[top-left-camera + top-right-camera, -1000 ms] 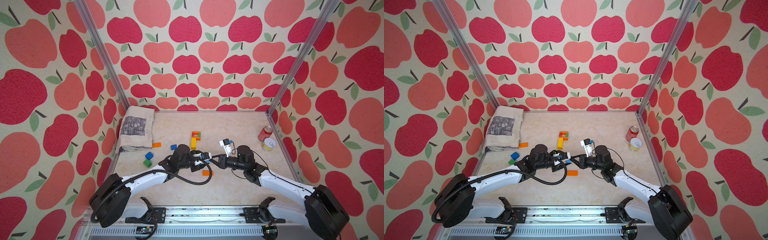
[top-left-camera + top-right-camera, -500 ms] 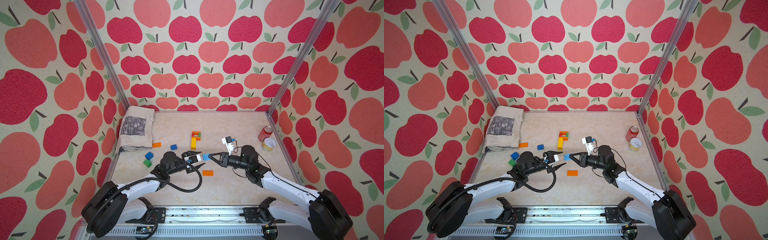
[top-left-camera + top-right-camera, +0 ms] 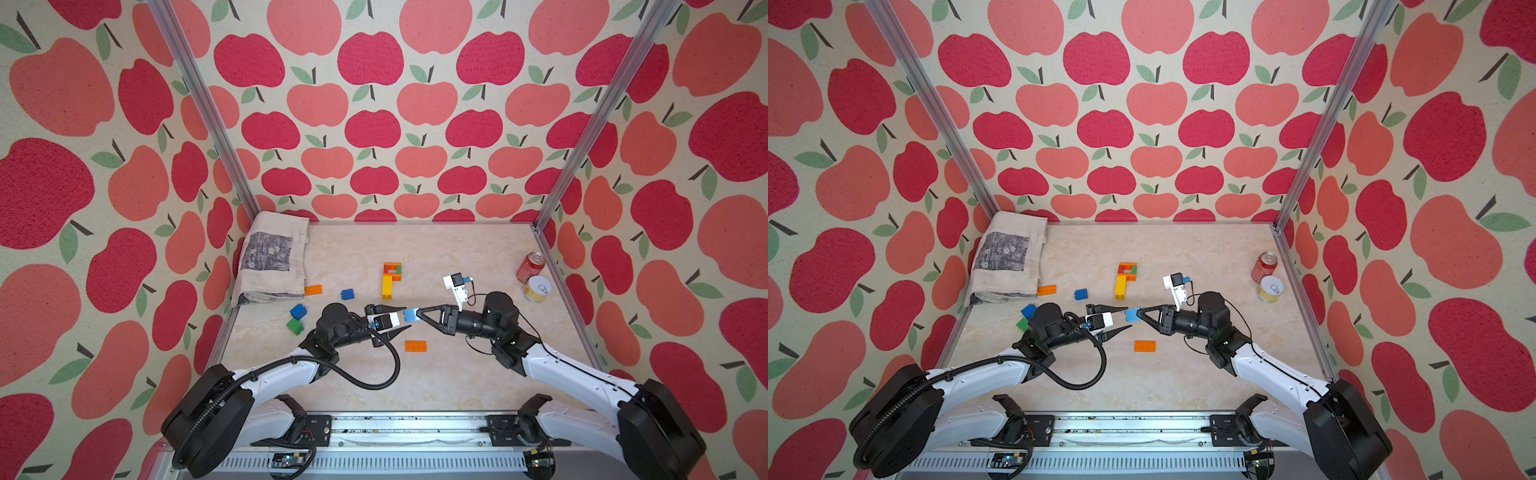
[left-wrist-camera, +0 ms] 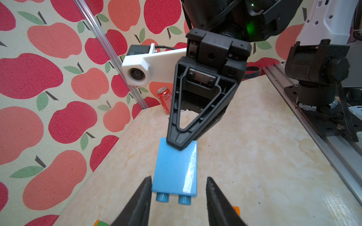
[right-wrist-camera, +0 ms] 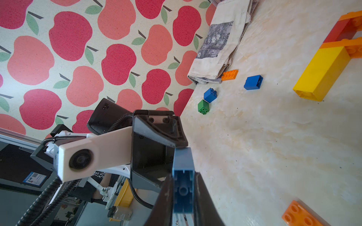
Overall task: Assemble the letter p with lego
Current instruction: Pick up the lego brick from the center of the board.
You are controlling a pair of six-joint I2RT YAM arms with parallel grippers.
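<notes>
My right gripper covers the light blue brick's hollow end (image 5: 183,190), so my left gripper should take the studded end (image 4: 174,193) before lowering the brick onto the orange brick.
My right gripper (image 3: 417,312) (image 3: 1139,311) (image 5: 183,175) is shut on one end of a light blue lego brick (image 3: 410,315) (image 3: 1132,314) (image 4: 174,168) (image 5: 183,158) and holds it above the table's middle. My left gripper (image 3: 408,318) (image 3: 1129,317) (image 4: 179,177) faces it, open, with its jaws on either side of the brick's studded end. One finger (image 4: 145,193) lies at the brick's side and the other stands apart. Behind lies a joined orange, red, green and yellow lego piece (image 3: 390,278) (image 3: 1125,278) (image 5: 323,74).
Loose lego: a flat orange brick (image 3: 415,345) (image 5: 299,215) under the grippers, another orange one (image 3: 313,289), two blue bricks (image 3: 347,294) (image 3: 298,311) and a green one (image 3: 294,326) at the left. A folded cloth (image 3: 272,257) lies back left. A red soda can (image 3: 530,267) and a tin (image 3: 537,288) stand right.
My left gripper drew back to the left, then edged a little further back, its fingertips by the brick's free end, and its jaws have narrowed. The right gripper kept its hold on the brick.
</notes>
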